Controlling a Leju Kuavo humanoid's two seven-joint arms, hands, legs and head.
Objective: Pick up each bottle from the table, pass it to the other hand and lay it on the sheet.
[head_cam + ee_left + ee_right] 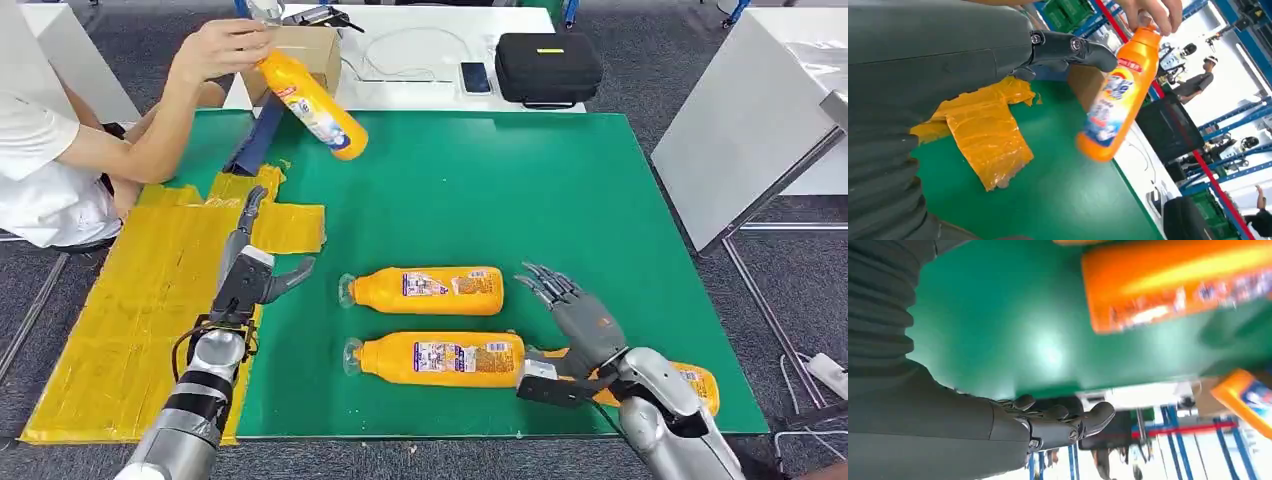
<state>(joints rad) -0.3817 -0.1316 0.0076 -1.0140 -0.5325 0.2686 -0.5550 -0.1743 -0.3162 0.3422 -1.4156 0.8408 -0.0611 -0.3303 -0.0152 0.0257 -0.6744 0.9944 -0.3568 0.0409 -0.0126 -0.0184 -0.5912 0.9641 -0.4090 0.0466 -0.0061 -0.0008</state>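
The barcode label [472, 283] is facing up on the farthest lying bottle [427, 291], so the robot should expect a blue front label hidden underneath when it turns that bottle over.
Two orange bottles lie on their sides on the green table mat [520, 180]: one [425, 290] farther back, one [435, 358] nearer me. A third orange bottle [700, 385] lies mostly hidden behind my right forearm. A person's hand [215, 50] holds a fourth orange bottle [312, 103] [1115, 100] by its neck above the mat's far left. My left hand [250, 270] [1068, 50] hovers open over the yellow sheet [150, 300]. My right hand [575, 310] [1063, 422] is open, fingers spread, just right of the two lying bottles.
A person in a white shirt [40, 170] sits at the left. Behind the mat are a cardboard box [310, 50], a phone [476, 77] and a black case [548, 67] on a white table. A white table [760, 130] stands to the right.
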